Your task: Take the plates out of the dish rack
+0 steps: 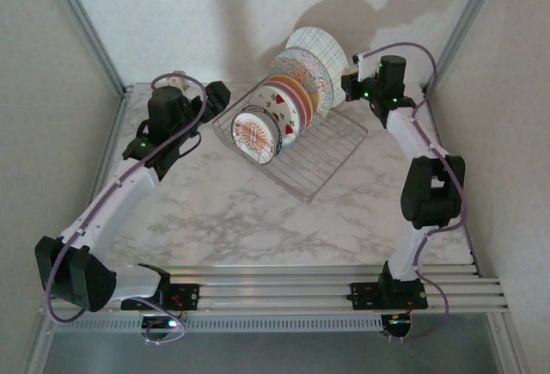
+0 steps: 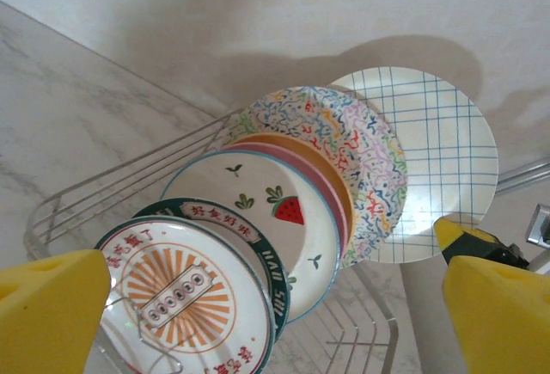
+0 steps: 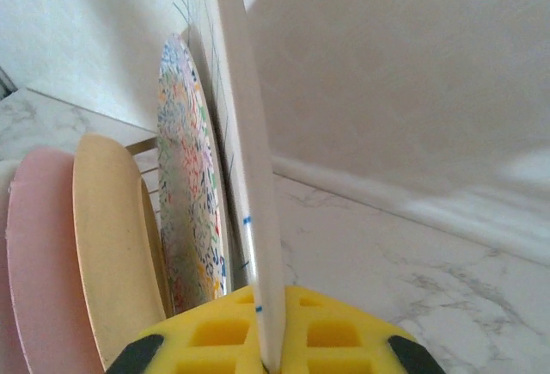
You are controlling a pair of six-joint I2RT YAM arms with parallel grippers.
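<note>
The robot's right gripper holds the grid plate raised by one edge (image 1: 340, 88), so the left gripper should keep moving toward the plate's free opposite edge (image 1: 290, 40) and close there.
The silver wire dish rack (image 1: 328, 156) sits mid-table with a row of plates standing on edge. Nearest in the left wrist view is the small sunburst plate (image 2: 176, 298), then a green-rimmed plate (image 2: 273, 264), the red-fruit plate (image 2: 268, 206), a pink plate, the yellow-orange plate (image 3: 107, 245) and the large multicolour plate (image 2: 348, 146). A white plate with a blue grid (image 1: 316, 47) is raised at the far end of the row, apart from the multicolour one. My right gripper (image 3: 271, 352) is shut on its rim. My left gripper (image 1: 216, 97) hangs open by the rack's left end, holding nothing.
The marble table (image 1: 215, 219) has a white wall close behind the rack and metal frame posts (image 1: 86, 30) at both back corners. The near half of the rack holds no plates. A rail runs along the table's front edge.
</note>
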